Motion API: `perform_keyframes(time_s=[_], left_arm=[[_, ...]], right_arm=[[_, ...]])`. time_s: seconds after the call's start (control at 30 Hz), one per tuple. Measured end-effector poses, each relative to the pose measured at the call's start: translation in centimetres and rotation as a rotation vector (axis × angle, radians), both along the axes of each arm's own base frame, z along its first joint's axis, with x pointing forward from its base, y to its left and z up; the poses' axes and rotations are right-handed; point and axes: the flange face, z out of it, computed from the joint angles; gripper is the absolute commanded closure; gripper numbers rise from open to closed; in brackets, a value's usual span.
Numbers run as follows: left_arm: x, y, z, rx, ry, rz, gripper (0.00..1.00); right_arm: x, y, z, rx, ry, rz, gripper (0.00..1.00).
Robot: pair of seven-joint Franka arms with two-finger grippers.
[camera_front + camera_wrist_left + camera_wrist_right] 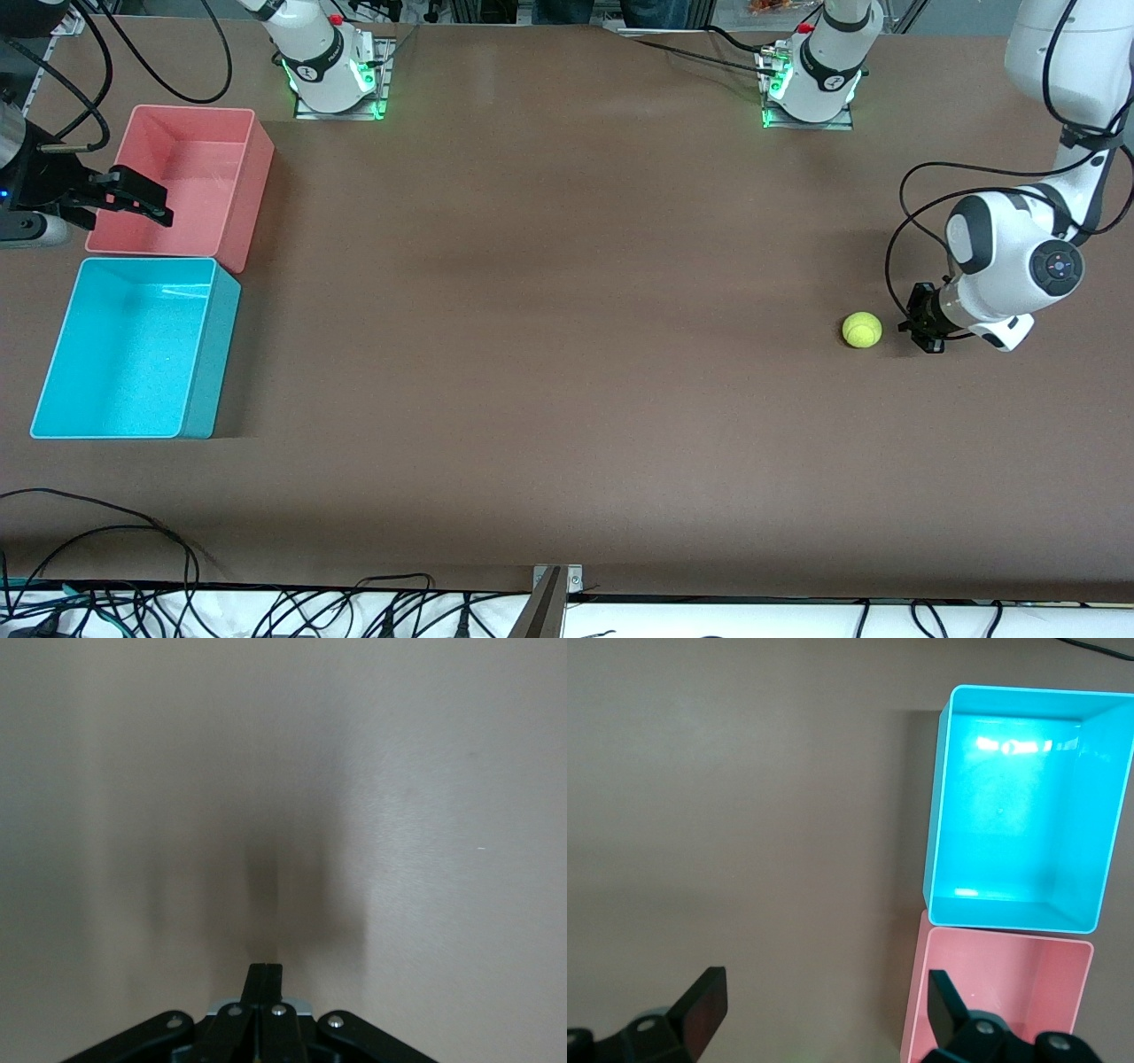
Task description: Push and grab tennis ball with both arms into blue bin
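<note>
I should push the tennis ball (861, 330) with my shut left gripper to the space (356, 314) beside the bins for grabbing, because the ball is out of my right gripper's reach.
The yellow-green tennis ball (861, 330) lies on the brown table toward the left arm's end. My left gripper (920, 330) is down at table height just beside the ball, a small gap apart, on the side away from the bins. It is shut with nothing held (265, 971), and its wrist view shows only bare table. The blue bin (211, 354) stands at the right arm's end, open and holding nothing (939, 815). My right gripper (111, 202) hovers open over the inner edge of the pink bin, one finger over that bin and one over the table (824, 1003).
A pink-red bin (252, 186) (917, 992) of the same shape touches the blue bin, farther from the front camera. A wide stretch of brown table separates the ball from the bins. Cables run along the table's front edge (266, 607).
</note>
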Motion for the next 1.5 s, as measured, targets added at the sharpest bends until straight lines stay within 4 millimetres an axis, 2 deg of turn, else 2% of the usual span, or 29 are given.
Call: perform_keyframes(time_s=[0.13, 0.37, 0.73, 0.8, 0.9, 0.97, 1.03, 1.17, 1.2, 1.33, 1.43, 1.5], left_arm=[[-0.3, -0.1, -1.0, 0.001, -0.001, 0.000, 1.00], [-0.4, 0.4, -1.0, 0.031, 0.002, -0.038, 1.00], [-1.8, 6.5, -0.9, 0.141, 0.027, -0.105, 1.00], [-1.9, 6.9, -0.8, 0.146, 0.027, -0.104, 1.00], [-1.8, 6.7, -0.8, 0.144, 0.025, -0.102, 1.00], [-1.5, 5.6, -0.9, 0.139, 0.020, -0.089, 1.00], [-1.1, 3.6, -0.9, 0.129, 0.011, -0.066, 1.00], [-0.6, -2.6, -1.4, 0.095, 0.007, -0.031, 1.00], [-0.7, -4.8, -1.7, 0.082, 0.012, -0.029, 1.00], [-1.3, -10.2, -2.1, 0.055, 0.020, -0.026, 1.00], [-1.4, -12.2, -1.9, 0.045, 0.017, -0.030, 1.00], [-1.4, -12.3, -1.7, 0.047, 0.019, -0.033, 1.00]], right_arm=[[0.0, 0.0, 0.0, 0.000, 0.000, 0.000, 0.00], [0.0, 0.0, 0.0, 0.000, 0.000, 0.000, 0.00], [0.0, 0.0, 0.0, 0.000, 0.000, 0.000, 0.00], [0.0, 0.0, 0.0, 0.000, 0.000, 0.000, 0.00], [0.0, 0.0, 0.0, 0.000, 0.000, 0.000, 0.00], [0.0, 0.0, 0.0, 0.000, 0.000, 0.000, 0.00], [0.0, 0.0, 0.0, 0.000, 0.000, 0.000, 0.00], [0.0, 0.0, 0.0, 0.000, 0.000, 0.000, 0.00], [0.0, 0.0, 0.0, 0.000, 0.000, 0.000, 0.00], [0.0, 0.0, 0.0, 0.000, 0.000, 0.000, 0.00], [0.0, 0.0, 0.0, 0.000, 0.000, 0.000, 0.00], [0.0, 0.0, 0.0, 0.000, 0.000, 0.000, 0.00]])
